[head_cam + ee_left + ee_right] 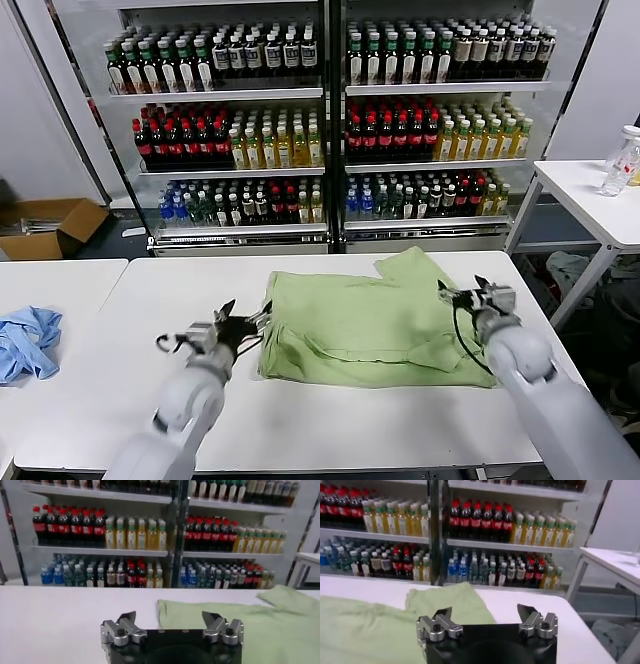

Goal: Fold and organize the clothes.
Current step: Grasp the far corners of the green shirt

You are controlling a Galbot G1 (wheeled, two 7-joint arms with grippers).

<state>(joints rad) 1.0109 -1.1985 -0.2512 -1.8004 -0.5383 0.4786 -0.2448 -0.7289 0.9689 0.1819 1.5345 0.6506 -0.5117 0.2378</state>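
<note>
The flap (413, 266) will come along and bunch up at the T-shirt's corner when I fold the T-shirt's limp far edge (328, 277) toward me, because the flap is joined to that edge.
The clothes, a pale-green T-shirt (370, 320), lie folded over on the white table (150, 290), with one flap reaching toward the far edge (410, 265). My left gripper (245, 314) hovers open at the shirt's left edge, holding nothing. In the left wrist view its gripper (168, 616) is spread wide, with the shirt (260, 625) lying ahead of it. My right gripper (460, 290) stands open over the shirt's right edge, also empty. The right wrist view shows that gripper (485, 610) wide apart above the shirt (370, 625) and bare table.
A light blue cloth (25, 340) lies on the neighbouring table at far left. Glass-door coolers (330, 120) full of bottles stand behind the table. A small white side table (590, 190) with a bottle (620, 160) is at right. A cardboard box (50, 225) sits on the floor at left.
</note>
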